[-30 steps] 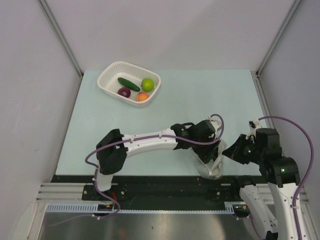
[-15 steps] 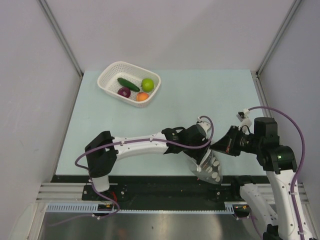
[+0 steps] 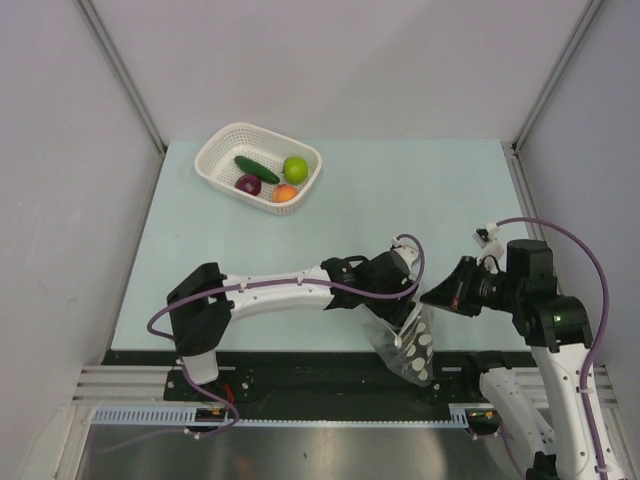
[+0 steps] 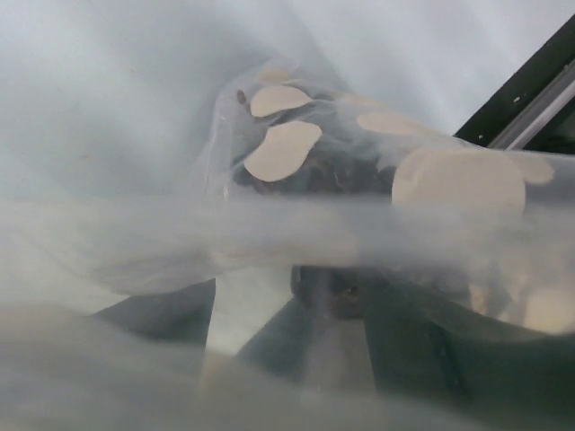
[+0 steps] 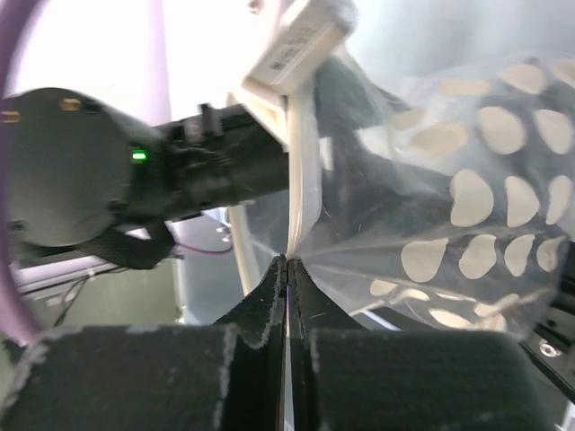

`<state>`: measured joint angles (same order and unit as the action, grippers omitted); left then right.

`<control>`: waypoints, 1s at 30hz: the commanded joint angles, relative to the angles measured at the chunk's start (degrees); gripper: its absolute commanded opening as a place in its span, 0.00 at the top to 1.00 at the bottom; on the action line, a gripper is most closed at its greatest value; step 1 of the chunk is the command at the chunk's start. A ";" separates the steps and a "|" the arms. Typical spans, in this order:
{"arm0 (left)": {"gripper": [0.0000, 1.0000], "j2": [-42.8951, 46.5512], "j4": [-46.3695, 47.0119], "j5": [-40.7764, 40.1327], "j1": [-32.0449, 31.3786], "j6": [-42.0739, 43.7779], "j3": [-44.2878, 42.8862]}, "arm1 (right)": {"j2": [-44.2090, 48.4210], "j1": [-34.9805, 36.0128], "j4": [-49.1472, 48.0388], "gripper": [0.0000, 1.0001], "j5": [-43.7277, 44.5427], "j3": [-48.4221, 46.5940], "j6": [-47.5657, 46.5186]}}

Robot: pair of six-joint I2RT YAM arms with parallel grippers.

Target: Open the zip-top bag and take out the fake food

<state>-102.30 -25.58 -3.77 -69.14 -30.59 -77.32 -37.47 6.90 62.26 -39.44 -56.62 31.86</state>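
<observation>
The zip-top bag's bottom (image 3: 418, 375) hangs over the black rail, so the robot's right gripper should bring the bag back over the table (image 3: 352, 332) while the left gripper pulls out the food.
The zip-top bag (image 3: 411, 346), clear with white dots, hangs at the table's near edge between my two grippers. My left gripper (image 3: 403, 303) reaches inside its open mouth; in the left wrist view the bag (image 4: 296, 153) drapes over the camera and blurs the fingers. A dark lump (image 4: 314, 180) shows through it. My right gripper (image 3: 437, 295) is shut on the bag's edge strip (image 5: 301, 180), jaws pressed together (image 5: 287, 262). A dark green cucumber (image 3: 257, 168), lime-green ball (image 3: 295, 168), purple piece (image 3: 248, 184) and orange fruit (image 3: 286, 193) lie in the basket.
The white perforated basket (image 3: 222, 148) stands at the far left of the pale green table (image 3: 400, 200). A black rail (image 3: 300, 375) runs along the near edge under the bag. Grey walls close in on both sides.
The right gripper swung left and stayed shut on the bag's edge. The left gripper shifted slightly left, and the bag now hangs lower, spread between the two grippers.
</observation>
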 commanded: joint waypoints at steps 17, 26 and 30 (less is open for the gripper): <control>0.26 7.20 -3.24 -1.41 7.27 1.94 1.12 | -13.94 1.19 -11.19 1.00 -0.02 -6.75 -3.29; 0.35 7.21 1.66 5.96 7.27 1.24 5.59 | -12.19 3.21 -10.32 1.00 4.28 -2.80 -3.82; 0.38 4.84 1.94 6.85 5.69 1.32 5.96 | -8.59 2.95 -9.18 1.00 5.43 1.85 -2.59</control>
<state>-96.64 -25.82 0.19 -62.06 -29.52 -71.40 -49.63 9.96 52.31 -35.86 -58.02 29.34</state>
